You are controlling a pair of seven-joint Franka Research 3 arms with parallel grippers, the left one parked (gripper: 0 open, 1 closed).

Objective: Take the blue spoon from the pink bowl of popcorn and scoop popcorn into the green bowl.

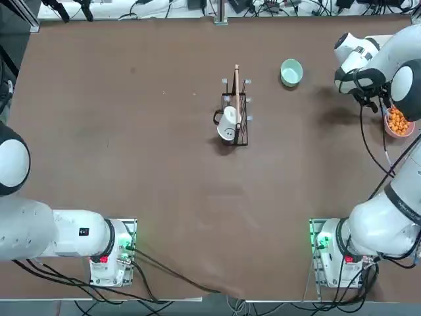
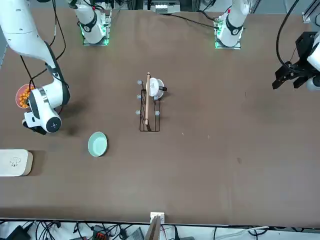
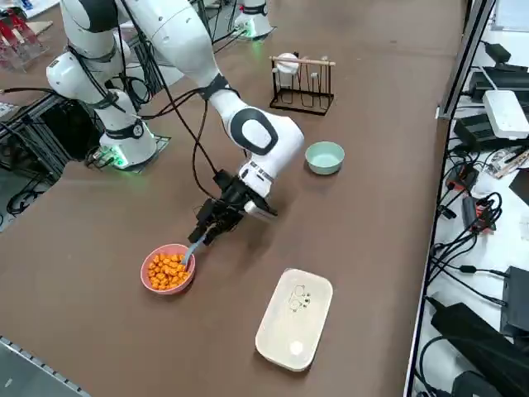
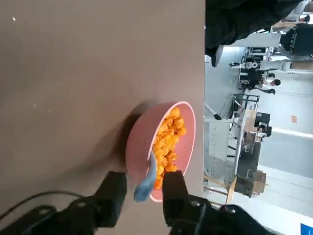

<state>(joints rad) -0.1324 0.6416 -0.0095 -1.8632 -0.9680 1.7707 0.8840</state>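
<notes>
My gripper will lift the blue spoon [image 4: 147,180], and the spoon will take just a few pieces to the green bowl, because the popcorn is piled in chunky, separate pieces [image 4: 168,139].
The pink bowl [image 3: 169,289] [image 4: 139,142] stands near the table's right edge, heaped with orange popcorn [image 3: 167,269] [image 4: 168,137]. The blue spoon [image 3: 192,248] [image 4: 146,174] rests in the popcorn, its handle sticking out over the rim. My right gripper [image 3: 211,231] [image 4: 145,188] is low beside the bowl. Its fingers stand on either side of the handle end with narrow gaps, so it is open. The green bowl [image 1: 291,72] [image 3: 324,157] sits empty farther back on the table, well apart from the gripper.
A black wire rack [image 1: 235,115] [image 3: 302,83] with a white mug and a wooden stick stands mid-table. A white rounded-square box [image 3: 293,318] [image 2: 14,162] lies near the pink bowl, by the table's far edge. The table's right edge runs just past the pink bowl.
</notes>
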